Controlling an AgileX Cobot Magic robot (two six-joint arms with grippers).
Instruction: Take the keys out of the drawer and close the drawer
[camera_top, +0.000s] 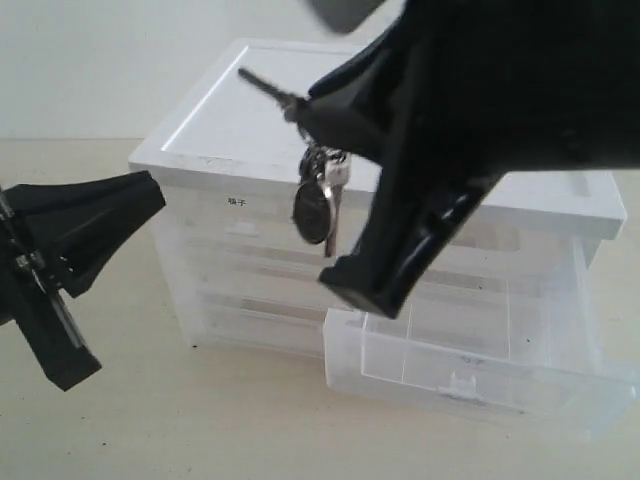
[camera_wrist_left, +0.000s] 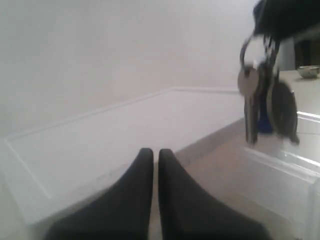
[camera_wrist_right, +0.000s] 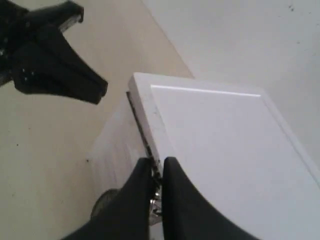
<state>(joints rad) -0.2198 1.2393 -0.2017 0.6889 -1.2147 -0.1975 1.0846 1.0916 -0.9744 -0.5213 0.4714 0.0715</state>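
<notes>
My right gripper is holding the keys, which hang clear of the open drawer. It should go on moving down and let them go over the free beige table before the unit.
The keys hang in the air over the front edge of the white-topped drawer unit, one key sticking out sideways. My right gripper is shut on them; in its wrist view the fingertips pinch the bunch and the round grey tag dangles below. The drawer, clear plastic with a small white tab handle, stands pulled out at the unit's lower right. It looks empty. My left gripper hovers left of the unit, shut on nothing. From there the keys show hanging with the blue fob.
The unit has other clear drawers pushed in, one with a dark-lettered label. It stands on a beige table before a white wall. My right arm fills the upper right of the exterior view.
</notes>
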